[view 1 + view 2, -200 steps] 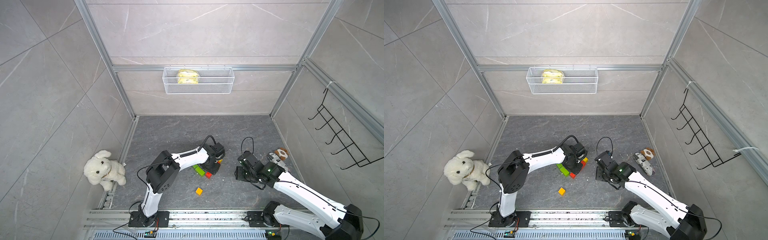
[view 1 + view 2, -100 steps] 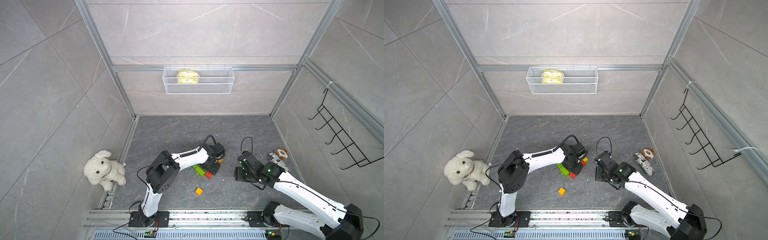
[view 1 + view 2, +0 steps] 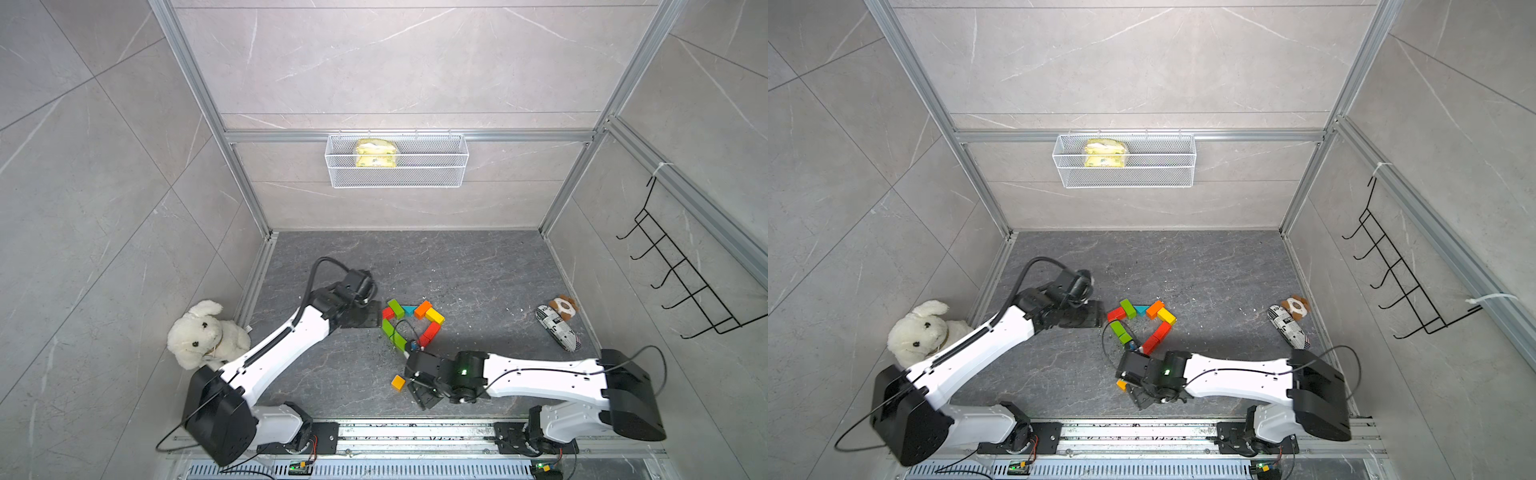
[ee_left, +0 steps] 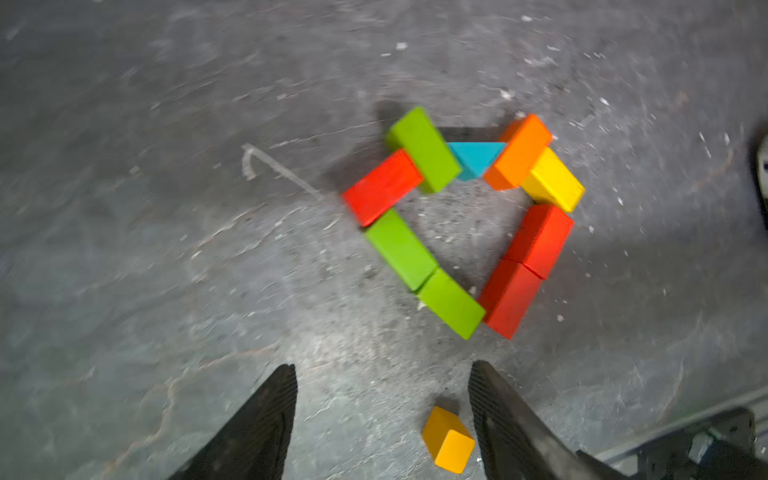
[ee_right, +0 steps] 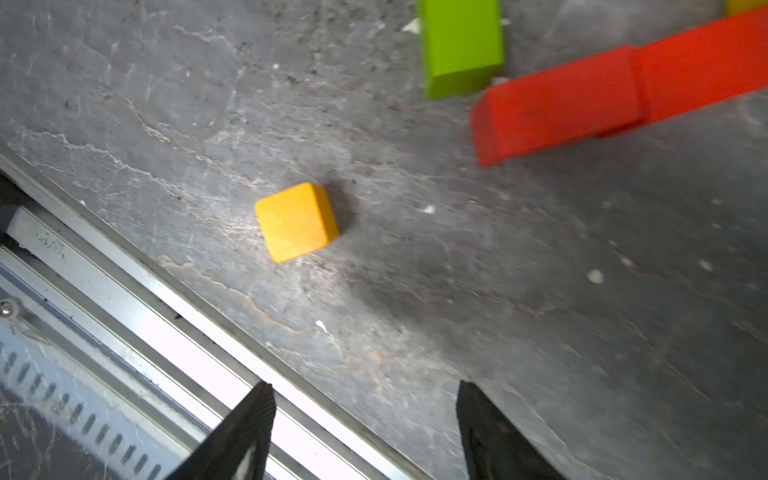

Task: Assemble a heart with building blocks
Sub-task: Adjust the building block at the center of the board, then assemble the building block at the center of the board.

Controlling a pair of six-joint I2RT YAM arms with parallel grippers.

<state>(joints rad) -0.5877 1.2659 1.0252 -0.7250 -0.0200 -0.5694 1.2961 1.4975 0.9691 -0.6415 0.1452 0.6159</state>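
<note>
I should bring the yellow-orange cube (image 3: pixel 397 383) to the green and red blocks' corner (image 4: pixel 484 328) with my right gripper and turn the cube flush, because the cube lies apart from the heart's tip.
The building blocks form a hollow heart (image 3: pixel 411 326) (image 3: pixel 1140 324) (image 4: pixel 461 224) of red, green, orange and yellow oblongs on the dark floor. A teal triangle (image 4: pixel 476 156) sits in its notch. A yellow-orange cube (image 3: pixel 398 382) (image 3: pixel 1121 384) (image 4: pixel 448 444) (image 5: pixel 296 222) lies alone, apart from the outline on the front-rail side. My left gripper (image 3: pixel 374 316) (image 4: pixel 382 365) hovers left of the heart, open and empty. My right gripper (image 3: pixel 422 397) (image 5: pixel 365 385) is open just right of the cube, holding nothing. A green block (image 5: pixel 459 45) and a red block (image 5: pixel 557 104) show in the right wrist view.
A white plush toy (image 3: pixel 203 336) sits against the left wall. A striped roll (image 3: pixel 557 332) and a small brown toy (image 3: pixel 563 307) lie at the right. The metal rail (image 3: pixel 415 432) (image 5: pixel 145 291) runs along the front. A wire basket (image 3: pixel 397 178) and a hook rack (image 3: pixel 681 282) hang on the walls.
My left arm has drawn away from the blocks. The left gripper moved left off the heart, uncovering it. The right gripper moved left and toward the front, next to the cube.
</note>
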